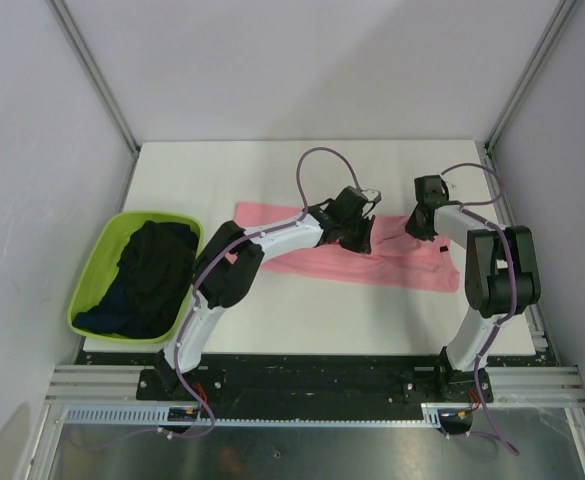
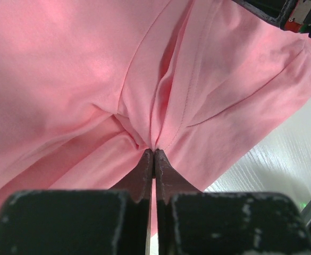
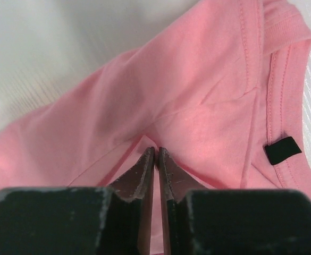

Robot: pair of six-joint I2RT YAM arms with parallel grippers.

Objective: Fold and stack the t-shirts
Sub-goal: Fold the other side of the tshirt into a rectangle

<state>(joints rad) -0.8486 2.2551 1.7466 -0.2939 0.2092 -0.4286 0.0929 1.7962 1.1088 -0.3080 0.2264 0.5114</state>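
The pink t-shirt [image 1: 317,262] is lying lengthwise across the table. Next, my left gripper lets go of the pinched fold, and my right gripper moves the t-shirt's end farthest from the green tub forward.
The salmon-pink t-shirt [image 1: 372,262] lies across the middle of the white table. My left gripper [image 1: 357,232] is shut on a pinched fold of the pink cloth [image 2: 160,106], which bunches at its fingertips [image 2: 147,164]. My right gripper [image 1: 419,225] is shut on the pink shirt [image 3: 187,101] near its collar, where a small dark label [image 3: 283,150] shows. The dark navy-black t-shirts [image 1: 147,275] lie heaped in the lime-green tub [image 1: 92,275] at the left.
The green tub hangs over the table's left edge. A metal frame post [image 1: 97,75] stands at the back left and another post [image 1: 527,75] at the back right. Bare white table [image 1: 272,170] lies behind the shirt.
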